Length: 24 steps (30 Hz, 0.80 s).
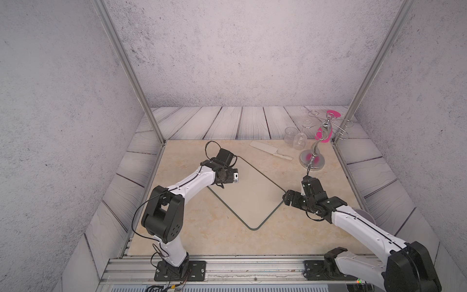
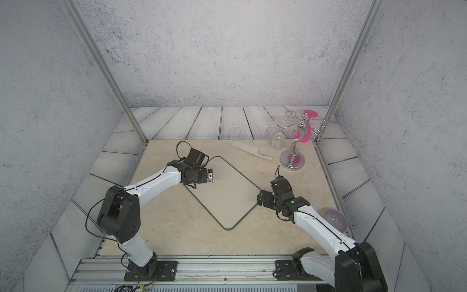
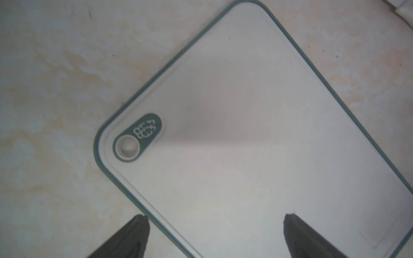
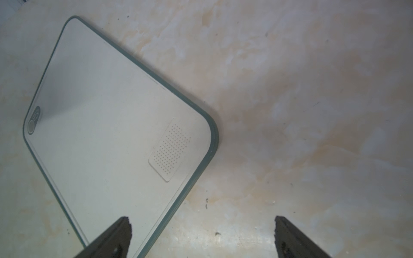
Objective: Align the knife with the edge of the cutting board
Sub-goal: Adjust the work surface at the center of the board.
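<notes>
Next, my left gripper, kept open, will push against the rim (image 3: 141, 90) next to the oval badge of the cutting board (image 1: 253, 195) and help turn it square first, since it lies crooked like a diamond.
The cutting board (image 1: 249, 194) lies turned like a diamond in the middle of the table, beige with a thin dark green rim. Its oval badge (image 3: 138, 138) sits at the corner under my left arm. The knife (image 1: 269, 151), pale cream with a short handle, lies flat on the table beyond the board's far right edge, apart from it. My left gripper (image 3: 215, 220) hangs open over the board's left rim, holding nothing. My right gripper (image 4: 202, 221) is open above the board's right corner (image 4: 210, 134), straddling its rim, also with nothing in it.
A chrome glass stand (image 1: 312, 159) with pink pieces stands at the back right, just past the knife's handle. Clear glasses (image 1: 295, 139) sit beside it. A pale bowl (image 2: 334, 220) rests by the right arm. Metal frame posts (image 1: 151, 126) flank the table.
</notes>
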{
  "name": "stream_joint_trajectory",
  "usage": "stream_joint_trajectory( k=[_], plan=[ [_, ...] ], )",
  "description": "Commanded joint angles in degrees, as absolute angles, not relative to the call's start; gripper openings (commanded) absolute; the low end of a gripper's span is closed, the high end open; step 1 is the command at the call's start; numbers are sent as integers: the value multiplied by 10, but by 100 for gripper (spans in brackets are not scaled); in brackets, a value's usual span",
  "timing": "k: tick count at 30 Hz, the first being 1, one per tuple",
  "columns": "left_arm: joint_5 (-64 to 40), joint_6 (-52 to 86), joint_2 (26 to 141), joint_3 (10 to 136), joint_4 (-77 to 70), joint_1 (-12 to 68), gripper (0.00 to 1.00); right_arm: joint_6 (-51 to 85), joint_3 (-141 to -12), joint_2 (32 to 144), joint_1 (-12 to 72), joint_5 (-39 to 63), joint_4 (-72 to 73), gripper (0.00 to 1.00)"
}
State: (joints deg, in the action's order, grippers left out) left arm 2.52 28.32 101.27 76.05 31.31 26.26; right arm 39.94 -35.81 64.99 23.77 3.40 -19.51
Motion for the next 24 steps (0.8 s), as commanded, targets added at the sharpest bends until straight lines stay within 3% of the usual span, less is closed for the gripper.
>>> stream_joint_trajectory(
  k=[1,14,24],
  plan=[
    [-17,228,1065,811,304,222,100,451,-346,678,254,91,-153,99],
    [-95,222,1275,996,314,125,100,502,-354,780,294,127,-112,99],
    [-170,264,1268,930,281,116,100,480,-396,851,293,145,-115,99]
  ],
)
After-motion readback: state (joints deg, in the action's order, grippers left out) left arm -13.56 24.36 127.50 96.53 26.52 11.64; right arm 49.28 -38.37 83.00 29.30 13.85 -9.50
